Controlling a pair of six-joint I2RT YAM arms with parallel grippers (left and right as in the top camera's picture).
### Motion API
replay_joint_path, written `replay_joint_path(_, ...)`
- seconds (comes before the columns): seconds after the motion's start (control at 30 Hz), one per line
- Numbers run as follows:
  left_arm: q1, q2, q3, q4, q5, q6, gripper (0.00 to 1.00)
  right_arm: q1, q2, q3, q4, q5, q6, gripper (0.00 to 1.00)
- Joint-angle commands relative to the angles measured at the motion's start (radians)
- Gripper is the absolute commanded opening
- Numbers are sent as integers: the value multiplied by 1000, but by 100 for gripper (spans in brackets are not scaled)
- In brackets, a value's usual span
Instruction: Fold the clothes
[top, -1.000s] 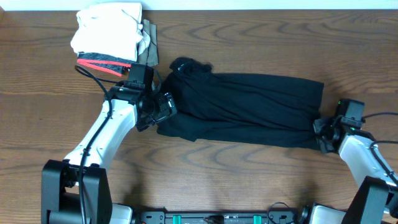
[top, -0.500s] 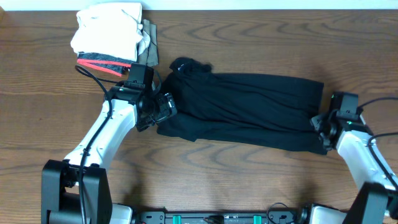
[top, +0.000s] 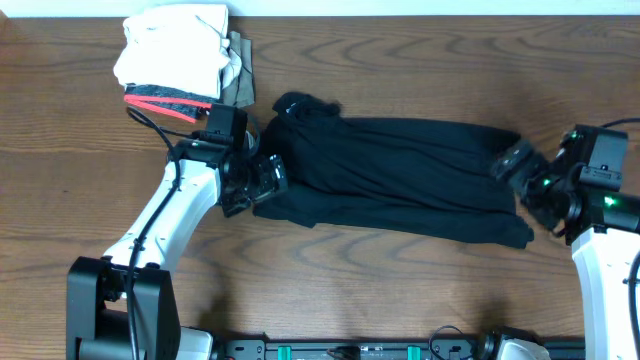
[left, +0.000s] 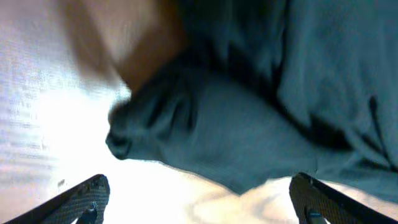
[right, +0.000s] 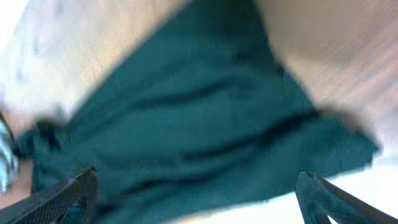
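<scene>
The black shirt's corner (left: 132, 127) sticks out bunched at the shirt's end, so my left gripper should grab the shirt's rumpled fold (left: 193, 121) and move it outward, away from my base.
The clothes, a black shirt (top: 390, 170), lie folded into a long strip across the middle of the table. My left gripper (top: 264, 180) sits at the strip's left end, open, with its fingers (left: 84, 198) wide apart over bare table and the shirt's edge (left: 249, 137) just ahead of them. Above the strip's right end hangs my right gripper (top: 526, 185), also open. In the right wrist view its fingers (right: 323, 194) stand wide apart with the shirt (right: 199, 124) spread beneath them and nothing gripped.
A stack of folded garments (top: 175, 55), white on top with a red-trimmed grey one under it, stands at the back left, close behind the left arm. The wooden table (top: 400, 290) shows in front of the shirt.
My right gripper has opened, let go of the shirt's right end, and risen, drifting slightly toward the back. The left gripper has stayed put at the left end.
</scene>
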Motion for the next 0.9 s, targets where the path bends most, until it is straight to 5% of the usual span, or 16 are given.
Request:
replay_joint_path(0.0, -2, -1, -12, -26, 32, 33, 94, 8, 0, 0, -43, -107, -68, 99)
replay_joint_path(0.23, -29, 1, -12, -6, 23, 32, 94, 15, 0, -1, -94, -124, -102, 99)
replay_joint_path(0.4, -25, 11, -12, 30, -126, 77, 94, 16, 0, -1, -134, -124, -148, 99)
replay_joint_path(0.87, -11, 175, -12, 132, -44, 179, 93, 17, 0, -1, -163, -124, -180, 99)
